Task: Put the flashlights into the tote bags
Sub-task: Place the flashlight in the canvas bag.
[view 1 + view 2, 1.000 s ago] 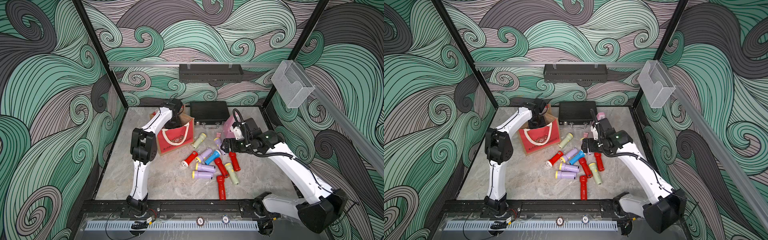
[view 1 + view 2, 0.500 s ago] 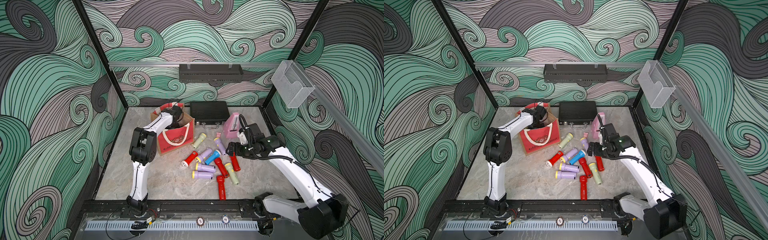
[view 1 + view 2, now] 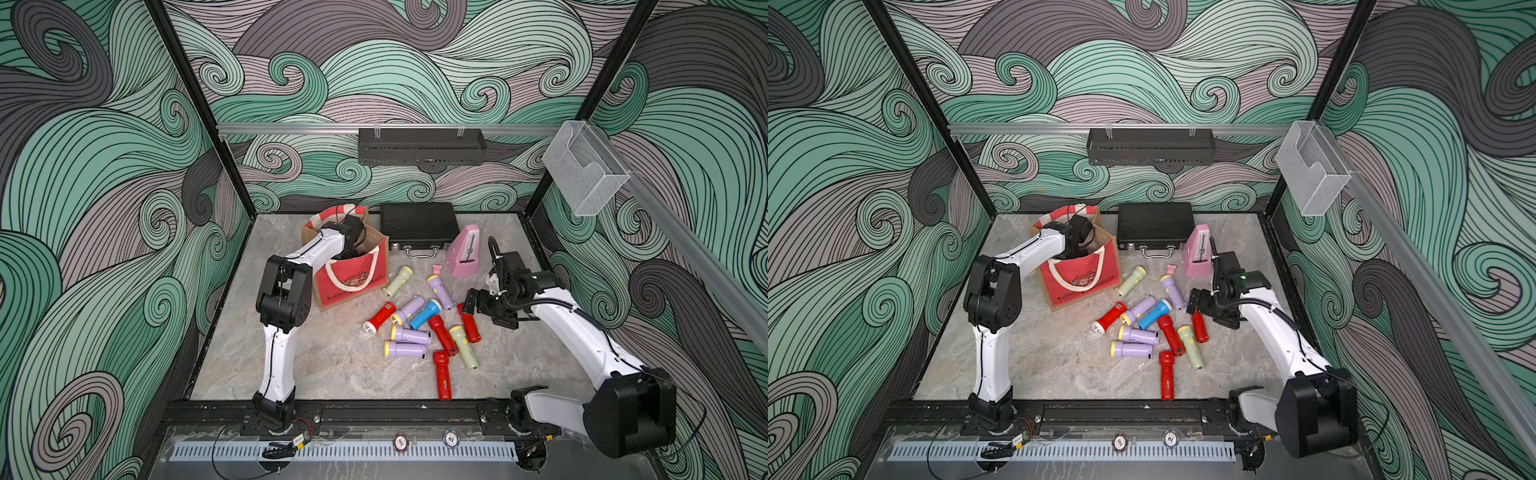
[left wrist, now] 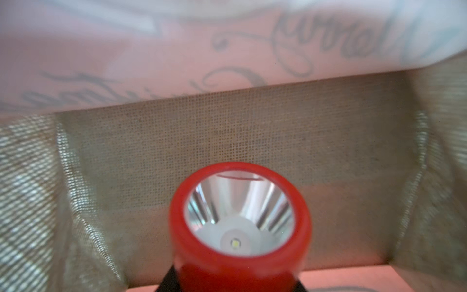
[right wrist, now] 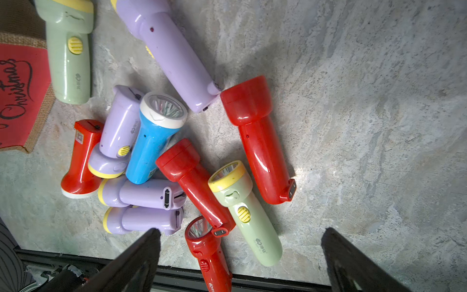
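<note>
The outermost red flashlight [image 3: 470, 328] is on the other side of the pile from the tote bag [image 3: 352, 276], so my right gripper should pick the flashlight up and hand it to my left gripper.
The tote bag [image 3: 353, 282] stands at the back left, red front facing the pile. My left arm's wrist [image 3: 349, 235] reaches down into its mouth. In the left wrist view my left gripper [image 4: 238, 283] is shut on a red flashlight [image 4: 240, 215], head up, over the bag's jute floor [image 4: 227, 131]. Several flashlights lie in a loose pile in the middle: red [image 3: 379, 319], blue [image 3: 424, 314], lilac [image 3: 411, 334], pale green [image 3: 463, 353]. My right gripper [image 3: 471, 303] hovers open at the pile's right edge, beside a red flashlight [image 5: 260, 141]; nothing lies between its fingers [image 5: 141, 252].
A black briefcase with a silver handle [image 3: 417, 224] lies behind the pile, next to the bag. A pink metronome [image 3: 465, 251] stands just behind my right gripper, with a tiny pink lump [image 3: 436, 269] near it. The black front rail [image 3: 374, 409] borders the table.
My left wrist has sunk deeper into the bag with the red flashlight. My right gripper has slid a little rightward and toward the front, uncovering the metronome.
</note>
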`<state>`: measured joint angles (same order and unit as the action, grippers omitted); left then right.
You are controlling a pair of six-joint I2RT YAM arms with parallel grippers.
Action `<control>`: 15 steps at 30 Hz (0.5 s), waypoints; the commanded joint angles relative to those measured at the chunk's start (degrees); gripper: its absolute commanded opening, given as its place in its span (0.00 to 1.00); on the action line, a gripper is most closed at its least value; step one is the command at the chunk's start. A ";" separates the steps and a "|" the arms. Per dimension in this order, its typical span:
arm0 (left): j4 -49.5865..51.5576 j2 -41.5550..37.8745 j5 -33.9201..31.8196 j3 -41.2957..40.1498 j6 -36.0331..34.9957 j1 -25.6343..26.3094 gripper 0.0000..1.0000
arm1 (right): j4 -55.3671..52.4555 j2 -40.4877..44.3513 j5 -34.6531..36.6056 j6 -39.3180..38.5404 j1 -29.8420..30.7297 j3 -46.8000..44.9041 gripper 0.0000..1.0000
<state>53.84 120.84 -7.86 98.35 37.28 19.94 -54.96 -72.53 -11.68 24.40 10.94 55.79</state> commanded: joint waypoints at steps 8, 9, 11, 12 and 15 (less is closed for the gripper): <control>1.79 -9.68 0.60 0.66 -1.41 -0.17 0.78 | 3.83 -7.19 -0.23 -3.00 -1.72 -0.65 0.97; 2.38 -10.43 0.65 0.62 -1.50 -0.08 0.81 | 4.19 -8.25 -0.03 -3.34 -1.71 -0.60 0.96; 2.84 -12.55 0.95 -0.13 -1.92 0.08 0.85 | 4.97 -10.21 0.40 -3.87 -1.71 -0.64 0.94; 2.93 -13.87 1.22 -0.79 -2.23 0.10 0.87 | 5.37 -11.33 0.68 -4.04 -1.80 -0.67 0.94; 2.47 -17.73 3.16 -2.73 -4.11 0.39 0.90 | 7.08 -14.01 0.77 -4.27 -2.02 -0.95 0.91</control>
<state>54.35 107.22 -6.68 96.62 35.66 19.97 -49.65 -84.73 -11.73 21.23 9.32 55.40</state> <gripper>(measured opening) 0.893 0.916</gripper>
